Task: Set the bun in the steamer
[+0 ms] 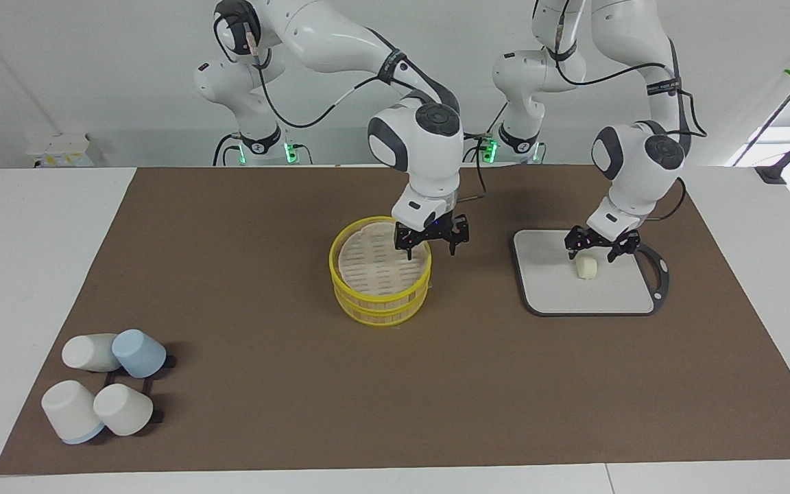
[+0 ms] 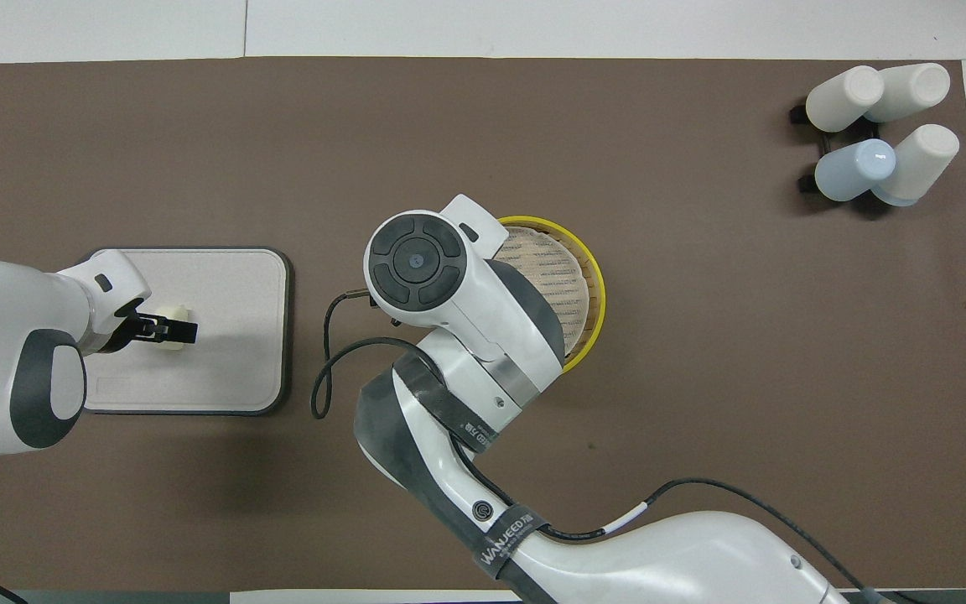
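My gripper will lift the steamer lid [image 2: 556,270] off in one piece, disc and rim together, because the pale slatted disc sits framed inside the yellow rim [image 2: 599,287].
The bun [image 1: 585,268] lies on the grey board [image 1: 553,291], toward the left arm's end of the table. My left gripper [image 1: 596,251] is open and hangs just above the bun, which lies below the fingers and slightly off centre. In the overhead view the left gripper [image 2: 169,330] covers part of the bun [image 2: 173,316]. The yellow-rimmed steamer [image 1: 367,302] stands mid-table with its slatted lid on. My right gripper [image 1: 431,250] is open and low over the steamer's rim on the side toward the board, one finger over the lid and one outside the rim. In the overhead view the right arm hides its gripper and much of the steamer [image 2: 592,289].
Several white and blue cups [image 1: 103,387] lie on a black rack at the right arm's end of the table, far from the robots; they also show in the overhead view [image 2: 877,126]. The board's handle [image 1: 657,271] points toward the left arm's end of the table. A brown mat [image 1: 230,274] covers the table.
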Tool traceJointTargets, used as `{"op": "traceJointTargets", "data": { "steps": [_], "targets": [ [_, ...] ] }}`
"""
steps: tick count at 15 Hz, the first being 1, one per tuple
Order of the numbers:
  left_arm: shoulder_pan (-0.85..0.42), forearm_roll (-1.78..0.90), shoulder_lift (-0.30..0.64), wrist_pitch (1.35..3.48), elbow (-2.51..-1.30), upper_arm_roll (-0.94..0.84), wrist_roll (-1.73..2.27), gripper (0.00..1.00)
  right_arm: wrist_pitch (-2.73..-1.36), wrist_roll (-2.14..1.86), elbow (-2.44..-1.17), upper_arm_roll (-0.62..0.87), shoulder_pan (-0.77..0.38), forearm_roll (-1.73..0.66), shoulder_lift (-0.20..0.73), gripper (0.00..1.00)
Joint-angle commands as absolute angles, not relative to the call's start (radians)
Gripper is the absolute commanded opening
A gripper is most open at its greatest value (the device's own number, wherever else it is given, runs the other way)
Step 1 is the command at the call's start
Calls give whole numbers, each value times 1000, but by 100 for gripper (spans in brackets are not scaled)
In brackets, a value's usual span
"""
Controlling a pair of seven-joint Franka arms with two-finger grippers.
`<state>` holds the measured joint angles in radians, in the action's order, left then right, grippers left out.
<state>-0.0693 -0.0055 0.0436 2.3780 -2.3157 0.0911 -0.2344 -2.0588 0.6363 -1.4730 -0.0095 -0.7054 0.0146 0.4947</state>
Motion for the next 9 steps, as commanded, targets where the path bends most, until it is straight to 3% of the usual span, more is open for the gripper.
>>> {"op": "traceJointTargets", "data": {
  "steps": [1,3,7,9],
  "targets": [
    [-71,-2,54,2434,-2336,91,-255,95,-2147,641,-1606,-9,-712,26,425,80],
    [-72,-2,54,2454,-2353,91,-255,84,-2155,643,-1609,-9,-716,26,429,70],
    [-74,-2,54,2451,-2359,91,-255,35,-2163,643,-1612,-8,-715,26,433,53],
    [-71,-2,54,2439,-2349,91,-253,34,-2164,643,-1617,-8,-715,26,431,51]
  ]
}}
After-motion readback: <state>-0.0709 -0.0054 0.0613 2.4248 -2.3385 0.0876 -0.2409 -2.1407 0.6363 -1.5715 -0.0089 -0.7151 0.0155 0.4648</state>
